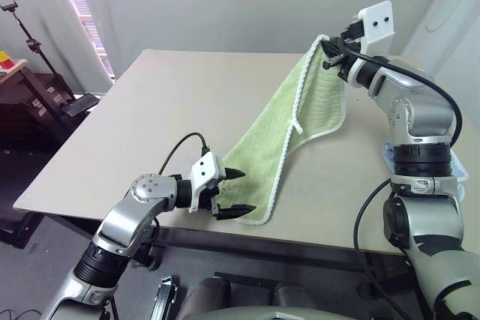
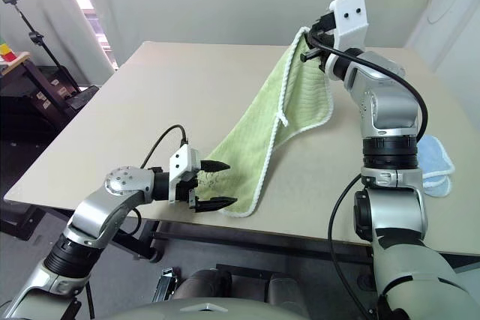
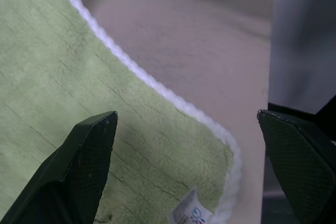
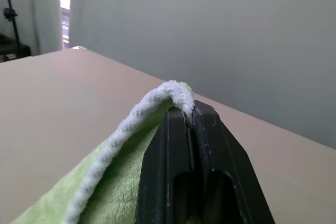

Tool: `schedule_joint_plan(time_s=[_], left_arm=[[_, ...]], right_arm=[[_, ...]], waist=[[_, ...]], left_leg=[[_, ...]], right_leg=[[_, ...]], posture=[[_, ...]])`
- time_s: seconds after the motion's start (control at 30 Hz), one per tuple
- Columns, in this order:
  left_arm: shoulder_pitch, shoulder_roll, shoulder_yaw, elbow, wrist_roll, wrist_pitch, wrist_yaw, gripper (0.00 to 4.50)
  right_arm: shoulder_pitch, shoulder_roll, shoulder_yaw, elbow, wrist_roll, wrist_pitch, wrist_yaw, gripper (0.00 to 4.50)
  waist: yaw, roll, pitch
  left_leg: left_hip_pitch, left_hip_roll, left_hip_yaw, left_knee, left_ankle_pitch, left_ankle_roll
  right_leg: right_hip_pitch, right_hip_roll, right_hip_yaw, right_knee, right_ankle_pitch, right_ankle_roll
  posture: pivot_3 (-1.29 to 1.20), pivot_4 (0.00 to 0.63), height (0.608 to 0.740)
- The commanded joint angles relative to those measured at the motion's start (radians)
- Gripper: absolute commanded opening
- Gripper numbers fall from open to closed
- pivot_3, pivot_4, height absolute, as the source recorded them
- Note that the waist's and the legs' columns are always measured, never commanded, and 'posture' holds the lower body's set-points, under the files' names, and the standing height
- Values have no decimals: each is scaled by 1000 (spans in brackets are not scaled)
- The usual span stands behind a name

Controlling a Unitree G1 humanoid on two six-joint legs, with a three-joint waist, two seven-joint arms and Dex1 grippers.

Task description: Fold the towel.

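The towel's white edging (image 1: 284,157) runs in one piece from the raised corner to the near corner (image 1: 262,220). I expect it to pull straight when I draw the corners apart.
The light green towel (image 1: 270,140) with white edging hangs slanted from a raised corner down to the table's near edge. My right gripper (image 2: 309,46) is shut on that top corner, high above the table's far right; in the right wrist view the white edge (image 4: 176,92) pokes out of the closed fingers (image 4: 178,150). My left gripper (image 1: 246,191) is open at the towel's low near corner. In the left wrist view its two fingers (image 3: 89,150) stand wide apart over the cloth (image 3: 79,77), close to a small printed label (image 3: 191,214).
The beige table (image 1: 165,110) is bare to the left of the towel. A small light blue cloth (image 2: 435,162) lies at the table's right side, behind my right arm. A stand and dark equipment (image 1: 37,88) are off the table's left edge.
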Motion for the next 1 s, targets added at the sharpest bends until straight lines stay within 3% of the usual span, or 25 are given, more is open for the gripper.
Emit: schedule_joint_plan(time_s=[0.03, 0.1, 0.23, 0.63, 0.77, 1.0], left_arm=[[-61, 10, -22, 19, 35, -15, -10, 4500], [-92, 2, -15, 35, 8, 4, -34, 4500], [-149, -2, -112, 124, 150, -102, -28, 4500], [-233, -161, -162, 300, 240, -189, 22, 4500], [-248, -192, -171, 266, 242, -92, 37, 4500], [-277, -164, -210, 185, 188, 222, -30, 4500]], right_arm=[[-75, 5, -20, 44, -17, -50, -44, 36], [-88, 13, -18, 69, -21, -62, -55, 36], [-95, 35, -7, 103, -43, -103, -92, 36], [-108, 41, -19, 205, -91, -153, -202, 36], [-112, 39, -17, 238, -107, -168, -222, 36], [-134, 20, -24, 341, -139, -214, -269, 36]], waist=[[0, 0, 0], [0, 0, 0], [0, 0, 0], [-1, 0, 0], [-3, 0, 0], [-7, 0, 0]], left_leg=[[0, 0, 0, 0, 0, 0], [0, 0, 0, 0, 0, 0], [0, 0, 0, -1, 0, 0], [0, 0, 0, 0, 0, 0], [0, 0, 0, 0, 0, 0], [0, 0, 0, 0, 0, 0]], right_leg=[[0, 0, 0, 0, 0, 0], [0, 0, 0, 0, 0, 0], [0, 0, 0, 0, 0, 0], [0, 0, 0, 1, 1, 2], [0, 0, 0, 2, 1, 3], [2, 1, 0, 4, 1, 3]], posture=[[0, 0, 740], [0, 0, 740], [0, 0, 740], [0, 0, 740], [0, 0, 740], [0, 0, 740]])
